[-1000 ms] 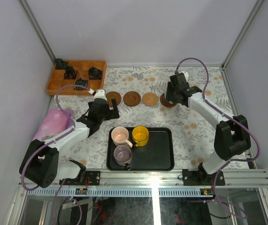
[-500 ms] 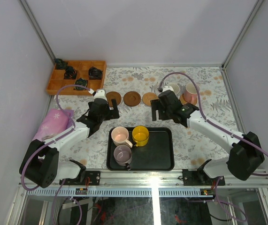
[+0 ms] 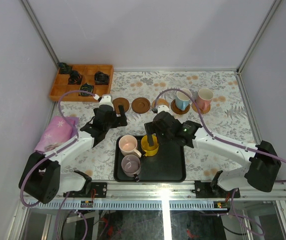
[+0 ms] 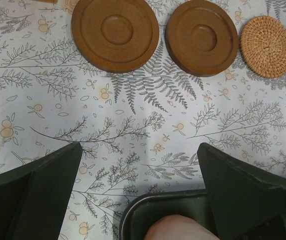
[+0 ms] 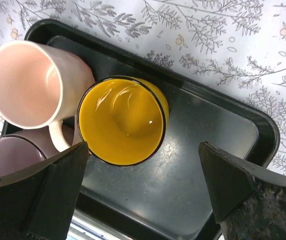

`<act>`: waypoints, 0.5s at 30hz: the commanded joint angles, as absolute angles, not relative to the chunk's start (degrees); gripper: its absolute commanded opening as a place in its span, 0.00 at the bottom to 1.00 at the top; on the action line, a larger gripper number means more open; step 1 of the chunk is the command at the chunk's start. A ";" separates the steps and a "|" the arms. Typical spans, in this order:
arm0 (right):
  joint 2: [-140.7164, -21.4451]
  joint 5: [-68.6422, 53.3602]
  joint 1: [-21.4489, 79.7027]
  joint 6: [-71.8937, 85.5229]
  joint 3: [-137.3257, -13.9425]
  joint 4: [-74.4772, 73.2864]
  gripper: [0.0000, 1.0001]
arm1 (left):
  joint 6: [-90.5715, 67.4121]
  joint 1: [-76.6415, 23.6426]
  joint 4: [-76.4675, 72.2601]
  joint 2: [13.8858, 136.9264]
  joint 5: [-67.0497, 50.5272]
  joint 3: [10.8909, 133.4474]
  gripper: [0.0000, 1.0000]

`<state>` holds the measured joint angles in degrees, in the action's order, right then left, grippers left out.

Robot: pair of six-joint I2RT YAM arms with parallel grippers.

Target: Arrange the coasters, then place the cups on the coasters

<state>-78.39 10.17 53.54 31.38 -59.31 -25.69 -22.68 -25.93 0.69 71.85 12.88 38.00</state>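
Observation:
Next, my right gripper moves the yellow cup toward the tray's empty end (image 3: 173,162) before picking it up, because the yellow cup is right up against the pale pink cup's handle (image 3: 137,153).
Two brown wooden coasters (image 4: 115,32) (image 4: 201,36) and a lighter woven one (image 4: 269,46) lie in a row on the floral cloth. Further right, a blue cup with a white inside (image 3: 183,99) and a pink cup with a white inside (image 3: 204,97) each stand on a coaster. The black tray (image 5: 208,130) holds the pale pink cup (image 5: 30,82), the yellow cup (image 5: 121,120) and the mauve cup (image 5: 10,155). My right gripper (image 5: 143,147) hangs open just above the yellow cup. My left gripper (image 4: 138,150) is open over the cloth between the coaster row and the tray corner (image 4: 148,210).
A wooden compartment box (image 3: 81,82) with small black objects sits at the back left. A pink cloth bundle (image 3: 57,131) lies by the left arm. Grey walls enclose the table on three sides.
My right arm has swung from the back right coasters down to the tray and its jaws have widened. The two cups on the back right coasters now show. The left arm barely moved.

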 commanded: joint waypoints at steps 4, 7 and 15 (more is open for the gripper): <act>-81.11 20.24 58.37 38.60 -60.99 -27.11 0.99 | -23.32 -26.74 0.88 70.31 12.94 39.41 1.00; -82.61 22.74 60.52 40.68 -60.67 -26.73 0.99 | -23.16 -26.89 1.26 70.25 12.74 39.58 1.00; -87.59 29.01 65.73 44.04 -62.61 -27.61 0.99 | -23.18 -27.82 1.51 70.72 13.01 39.55 1.00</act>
<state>-86.76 23.09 63.81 40.75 -59.66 -27.05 -22.68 -26.98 0.97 71.18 12.88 38.02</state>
